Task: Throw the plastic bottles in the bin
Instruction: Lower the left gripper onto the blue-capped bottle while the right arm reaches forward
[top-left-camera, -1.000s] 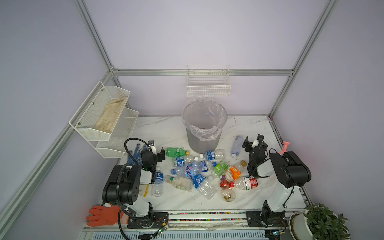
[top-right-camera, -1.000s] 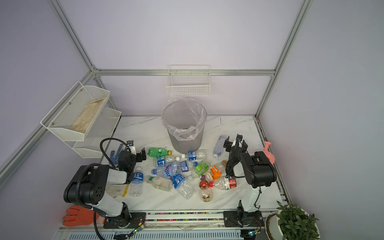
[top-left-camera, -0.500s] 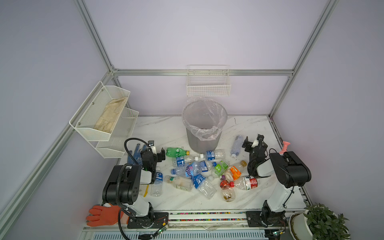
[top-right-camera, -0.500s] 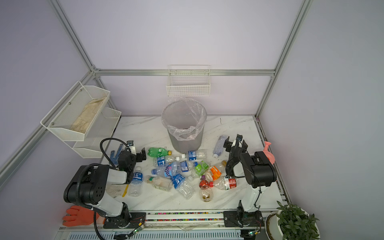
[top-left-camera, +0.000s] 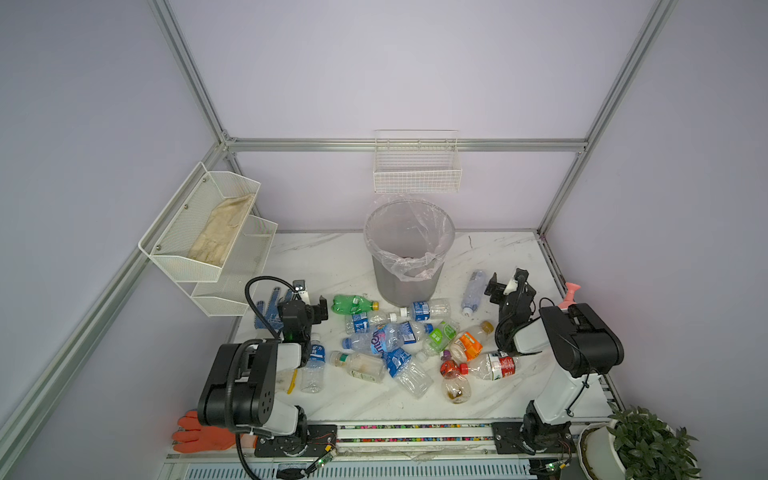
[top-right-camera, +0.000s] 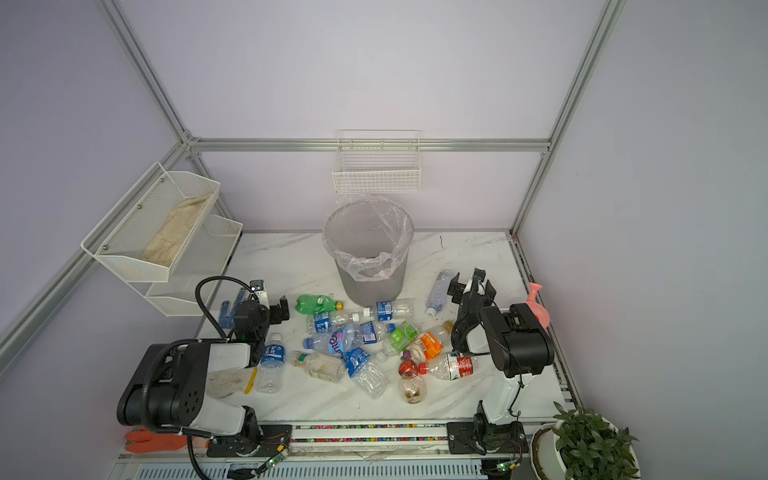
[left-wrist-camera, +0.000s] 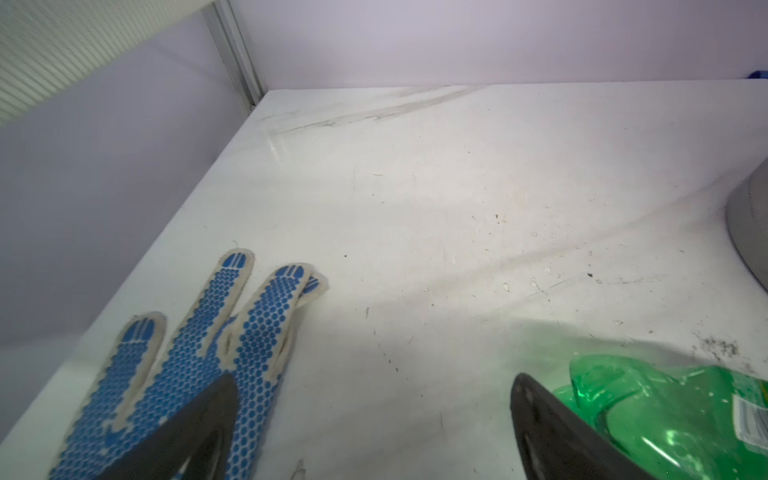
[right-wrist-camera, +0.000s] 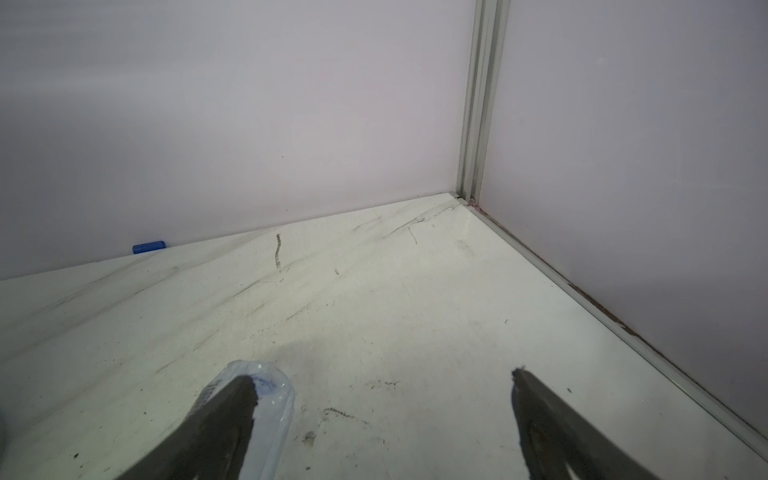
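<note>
Next, my left gripper moves back and tilts down onto the label (top-left-camera: 317, 353), because a bottle with a blue label (top-left-camera: 313, 376) lies behind its fingers, by its wrist.
The grey bin (top-left-camera: 409, 249) (top-right-camera: 368, 249), lined with a clear bag, stands at the back middle of the marble table. Several plastic bottles (top-left-camera: 399, 340) (top-right-camera: 361, 336) lie scattered in front of it. My left gripper (top-left-camera: 307, 309) (top-right-camera: 270, 307) (left-wrist-camera: 374, 382) is open just left of a green bottle (top-left-camera: 353, 304) (top-right-camera: 318, 303) (left-wrist-camera: 665, 415), whose base lies outside one finger. My right gripper (top-left-camera: 507, 282) (top-right-camera: 471, 284) (right-wrist-camera: 380, 378) is open over bare table. A clear bluish bottle (top-left-camera: 473, 291) (top-right-camera: 438, 293) (right-wrist-camera: 270, 399) lies beside one of its fingers. Neither gripper holds anything.
A blue-dotted glove (left-wrist-camera: 208, 332) (top-left-camera: 270, 307) lies left of the left gripper. White wire baskets (top-left-camera: 208, 232) hang on the left wall, and one wire basket (top-left-camera: 417, 166) above the bin. A pink watering can (top-left-camera: 569, 293) stands at the right edge, an orange glove (top-left-camera: 199, 430) front left, a plant (top-left-camera: 644, 444) front right.
</note>
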